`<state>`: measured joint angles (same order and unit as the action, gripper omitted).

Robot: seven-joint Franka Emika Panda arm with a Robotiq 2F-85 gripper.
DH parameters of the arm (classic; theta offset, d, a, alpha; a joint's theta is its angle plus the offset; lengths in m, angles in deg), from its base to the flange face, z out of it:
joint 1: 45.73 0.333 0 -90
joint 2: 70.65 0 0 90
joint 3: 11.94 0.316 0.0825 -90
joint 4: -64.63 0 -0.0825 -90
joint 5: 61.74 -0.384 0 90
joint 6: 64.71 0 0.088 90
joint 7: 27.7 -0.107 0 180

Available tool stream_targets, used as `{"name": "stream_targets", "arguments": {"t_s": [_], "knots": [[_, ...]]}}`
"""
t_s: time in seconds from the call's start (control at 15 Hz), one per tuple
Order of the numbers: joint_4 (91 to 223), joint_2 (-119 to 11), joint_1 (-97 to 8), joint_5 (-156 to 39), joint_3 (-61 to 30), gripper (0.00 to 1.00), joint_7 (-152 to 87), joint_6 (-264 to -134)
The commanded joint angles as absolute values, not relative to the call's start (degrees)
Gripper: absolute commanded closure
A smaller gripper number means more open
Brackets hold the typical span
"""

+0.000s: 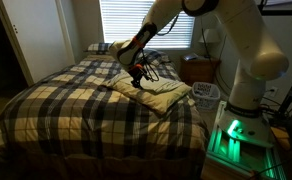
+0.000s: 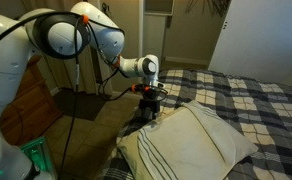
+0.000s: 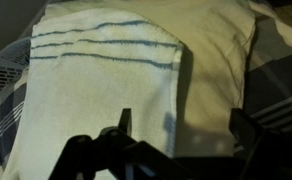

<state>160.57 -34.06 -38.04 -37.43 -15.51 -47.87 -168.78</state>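
Observation:
The towel's plain long edge (image 3: 173, 108), short of its striped corner (image 3: 175, 49), lies under my open, down-pointing gripper, so my gripper should tilt and reach for that corner before closing.
My gripper (image 3: 178, 125) is open and empty, hovering just above a cream pillow (image 3: 201, 60) on the bed. A folded cream towel with thin blue stripes (image 3: 96, 70) lies on the pillow, its edge under the gap between my fingers. In both exterior views the gripper (image 1: 138, 76) (image 2: 152, 100) points down over an edge of the pillow (image 1: 156, 93) (image 2: 191, 140). The pillow lies on a dark plaid bedspread (image 1: 76, 110) (image 2: 256, 100).
A wooden nightstand (image 1: 199, 68) stands beside the bed under the blinds. A white laundry basket (image 1: 205, 93) sits by the robot base (image 1: 248, 135). A second pillow (image 1: 99, 47) lies at the bed's head. A brown chair or board (image 2: 31, 105) stands behind the arm.

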Motion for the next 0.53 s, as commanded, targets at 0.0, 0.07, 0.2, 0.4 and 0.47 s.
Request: {"name": "stream_targets", "arguments": {"t_s": [0.0, 0.07, 0.2, 0.4, 0.47], "knots": [[160.5, -29.9, -35.5, -34.9, -16.8, 0.0, -52.7, -173.0], [160.3, -29.0, -35.0, -34.8, -17.1, 0.0, -53.7, -173.3], [160.4, -28.2, -34.4, -35.5, -17.6, 0.0, -54.8, -172.5], [160.9, -28.8, -33.2, -35.0, -19.2, 0.0, -57.8, -171.6], [161.2, -29.1, -32.9, -34.7, -19.7, 0.0, -58.4, -171.5]]}}
